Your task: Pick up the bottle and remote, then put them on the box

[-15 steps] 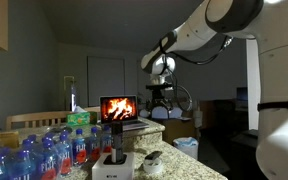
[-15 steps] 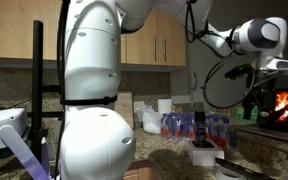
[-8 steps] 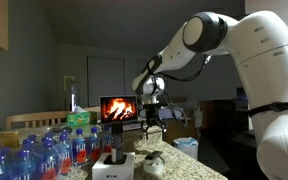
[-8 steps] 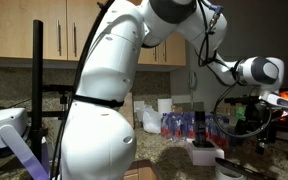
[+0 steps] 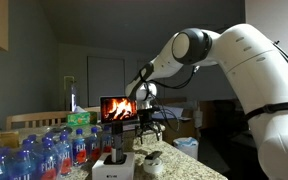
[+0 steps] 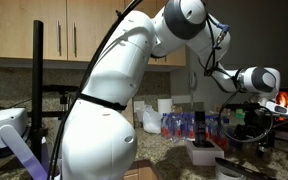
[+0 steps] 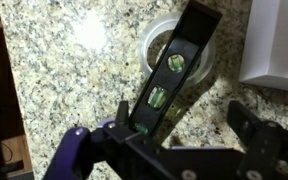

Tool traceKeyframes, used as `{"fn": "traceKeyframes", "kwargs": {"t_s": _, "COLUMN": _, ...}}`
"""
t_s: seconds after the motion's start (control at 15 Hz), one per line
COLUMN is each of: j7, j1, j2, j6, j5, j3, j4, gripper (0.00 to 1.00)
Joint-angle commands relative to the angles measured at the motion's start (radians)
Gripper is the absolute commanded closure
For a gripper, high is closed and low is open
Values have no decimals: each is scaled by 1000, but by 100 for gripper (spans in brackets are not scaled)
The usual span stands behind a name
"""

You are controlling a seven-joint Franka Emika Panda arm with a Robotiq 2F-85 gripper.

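Next, I turn my gripper in line with the spirit level [image 7: 168, 78] before closing, because the spirit level slants across my open gripper with its near end [image 7: 145, 117] beside a finger.
A black spirit level with green vials lies aslant on a roll of clear tape [image 7: 156, 42] on the granite counter. My gripper [image 7: 179, 135] is open just above it, its left finger beside the spirit level's near end. In an exterior view the gripper [image 5: 148, 128] hangs above the spirit level. The low white box [image 5: 112, 169] sits left of it and shows at the wrist view's top right [image 7: 279, 45]. A slim dark bottle [image 5: 114, 143] stands upright at the box; I cannot tell whether on it or behind it. The gripper [image 6: 246, 138] hangs beside the box [image 6: 206, 155].
Several clear water bottles with blue and red labels [image 5: 44, 150] crowd the counter left of the box and show behind it [image 6: 189, 124]. A screen showing a fire [image 5: 119, 108] stands at the back. The counter's edge [image 5: 199, 160] runs to the right.
The arm has swung down and the gripper has lowered toward the counter over the spirit level. The spirit level, box and bottle have not moved.
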Motion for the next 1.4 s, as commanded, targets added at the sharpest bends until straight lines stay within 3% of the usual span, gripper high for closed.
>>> {"fn": "traceKeyframes", "kwargs": {"t_s": 0.0, "j7": -2, "j1": 2, "j2": 1, "j6": -5, "j5": 1, "j3": -3, "j4": 5, "gripper": 0}}
{"fn": "traceKeyframes", "kwargs": {"t_s": 0.27, "j7": 43, "j1": 0, "j2": -20, "j6": 26, "j5": 37, "j3": -7, "j4": -42, "gripper": 0}}
{"fn": "traceKeyframes", "kwargs": {"t_s": 0.8, "j7": 262, "j1": 30, "j2": -76, "j6": 186, "j5": 231, "j3": -9, "j4": -279, "gripper": 0}}
{"fn": "traceKeyframes", "kwargs": {"t_s": 1.33, "j7": 329, "j1": 14, "j2": -144, "j6": 157, "j5": 190, "j3": -55, "j4": -271, "gripper": 0}}
